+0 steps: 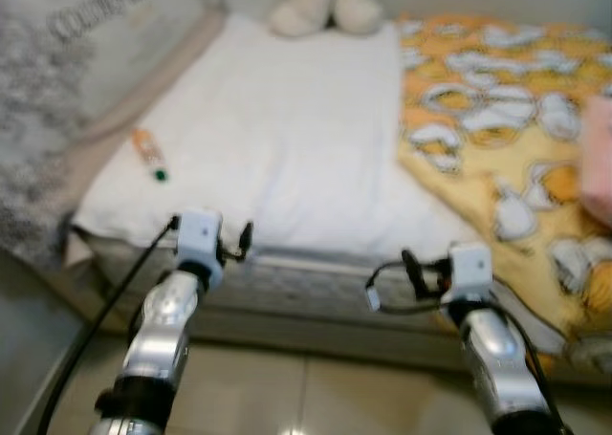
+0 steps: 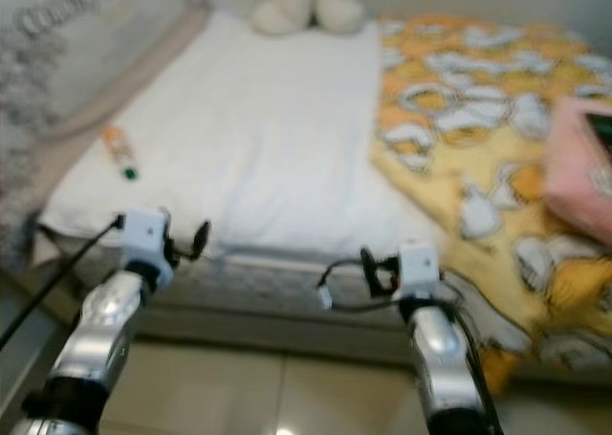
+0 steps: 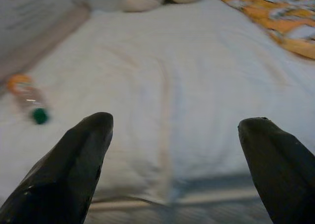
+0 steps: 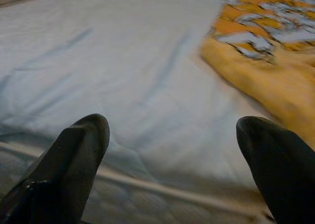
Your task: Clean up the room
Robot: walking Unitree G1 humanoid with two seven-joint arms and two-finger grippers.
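The robot should expect an empty bottle, because the part of the bottle (image 1: pixel 148 153) between the orange label and green cap looks clear and pale.
A small bottle (image 1: pixel 149 155) with an orange label and a green cap lies on the white sheet (image 1: pixel 287 129) near the bed's left edge; the left wrist view also has the bottle (image 3: pixel 29 99). A yellow-orange patterned blanket (image 1: pixel 507 139) covers the right half of the bed. My left gripper (image 3: pixel 177 123) is open at the foot of the bed, facing the sheet, with the bottle ahead and to its left. Beside it, my right gripper (image 4: pixel 172 123) is open too, facing the seam between the sheet and the blanket (image 4: pixel 266 61). Nothing is held.
A cream plush toy (image 1: pixel 323 5) sits at the head of the bed. A pink item (image 2: pixel 583 172) lies on the blanket at the right. A grey patterned cover (image 1: pixel 38 100) runs along the left side. Pale floor tiles (image 1: pixel 316 387) lie under my arms.
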